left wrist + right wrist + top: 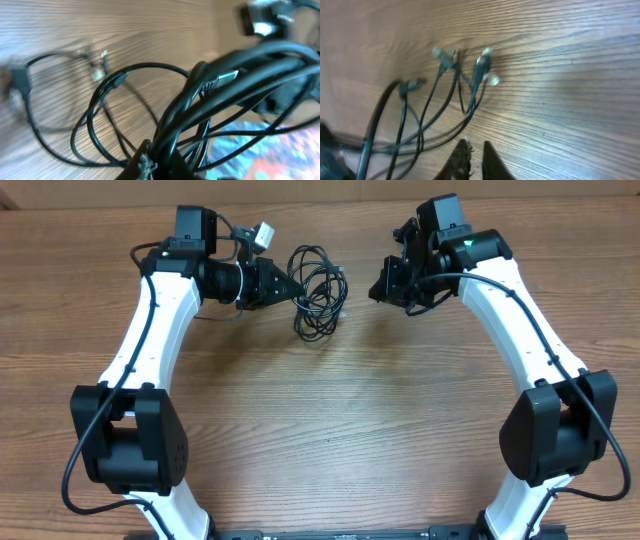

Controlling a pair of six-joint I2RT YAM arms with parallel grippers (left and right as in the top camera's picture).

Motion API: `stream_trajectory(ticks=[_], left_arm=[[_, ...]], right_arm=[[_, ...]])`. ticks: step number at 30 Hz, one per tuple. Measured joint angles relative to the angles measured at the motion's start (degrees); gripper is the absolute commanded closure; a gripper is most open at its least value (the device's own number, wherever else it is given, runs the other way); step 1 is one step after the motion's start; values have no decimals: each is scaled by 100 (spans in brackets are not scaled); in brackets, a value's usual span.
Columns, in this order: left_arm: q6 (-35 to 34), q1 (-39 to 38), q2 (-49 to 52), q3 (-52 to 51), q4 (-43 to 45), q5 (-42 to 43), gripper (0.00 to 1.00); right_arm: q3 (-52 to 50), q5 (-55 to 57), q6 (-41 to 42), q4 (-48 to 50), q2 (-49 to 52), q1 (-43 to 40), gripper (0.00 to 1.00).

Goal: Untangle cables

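My left gripper is squeezing many cables in one bundle (176, 117). Next, I open it, use my right gripper to hold the coil (332, 292), and then grab fewer cables to lift.
The cables (316, 288) lie as one tangled coil of thin black cords at the table's far middle. My left gripper (291, 285) is at the coil's left edge. In the left wrist view its jaws (156, 161) are shut on a bundle of the cables (240, 75), with loops and small plugs spreading over the wood beyond. My right gripper (376, 290) is to the right of the coil and apart from it. In the right wrist view its fingers (476, 150) are nearly together with nothing between them, and several plug ends of the cables (481, 62) lie just ahead.
The wooden table (330, 420) spans the whole view. Both white arms reach in from the front corners. A small white plug (265, 232) on the held cables sticks out beside the left gripper.
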Motion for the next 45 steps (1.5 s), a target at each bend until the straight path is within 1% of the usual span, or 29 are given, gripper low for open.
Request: stream_trajectory(ticks=[1,2,4,6,7,8,10,11,13,15,16,17,19,20,21,22,24,26,27,28,31,32,33,36,40,43,45], left_arm=[[-144,-4,0,9,-83,-251,92],[-369,-26,-2,11,-275,-734,94],[-623,-127,0,11,-485,-1510,96],[-704,-225,0,11,-483,-1738,95],[-730,-304,0,11,-483,-1838,92],[-737,-341,0,11,-483,-1869,86],[-787,-411,0,11,-481,-1952,62],[-787,-450,0,11,-479,-1985,62],[-798,-479,0,11,-474,-2074,64],[-796,-479,0,11,-485,-2382,59],[-811,-479,0,11,-542,-2756,59],[-848,-481,0,11,-640,-3193,55],[-964,-509,26,11,-782,-3768,49],[-1069,-514,83,11,-831,-4146,48],[-1117,-514,127,11,-826,-4286,47],[-1174,-509,216,11,-815,-4457,46],[-1285,-466,409,11,-822,-4642,37],[-1327,-433,514,9,-828,-4699,36],[-1333,-422,544,11,-826,-4708,36],[-1338,-400,546,9,-828,-4708,35],[-1349,-385,546,9,-826,-4710,34],[-1349,-378,546,9,-826,-4712,32],[-1349,-376,546,9,-826,-4715,31],[-1351,-376,546,11,-826,-4725,31],[-1351,-376,546,9,-822,-4728,36],[-1294,-374,546,11,-804,-4579,36],[-1088,-363,546,9,-704,-4192,36]], right_arm=[[0,-125,-50,2,0,7,66],[0,-315,-79,11,0,26,62],[0,-745,-151,13,0,146,59],[0,-852,-175,17,0,267,56],[0,-846,-181,13,0,332,53],[0,-802,-186,7,0,404,51],[0,-557,-166,-42,0,540,50],[0,-448,-142,-57,0,592,50],[0,24,72,-92,0,726,50],[-4,291,229,-33,4,793,50],[-31,442,321,94,11,824,52],[-83,533,417,205,28,848,52],[-201,643,605,426,105,885,52],[-271,680,702,553,208,918,53],[-345,726,798,728,358,953,59],[-369,728,835,791,426,962,59],[-450,767,1043,1001,789,1008,59],[-505,776,1137,1060,1067,1014,59],[-518,785,1169,1080,1211,1014,62],[-529,787,1185,1097,1309,1014,63],[-570,804,1263,1097,1550,1012,72],[-570,800,1279,1106,1576,1012,73],[-570,778,1292,1126,1602,1014,76],[-570,741,1279,1198,1606,1012,96],[-557,741,1307,1174,1609,1012,96],[-251,748,1261,522,1635,1012,97],[173,737,1130,-4,1646,1012,96]])
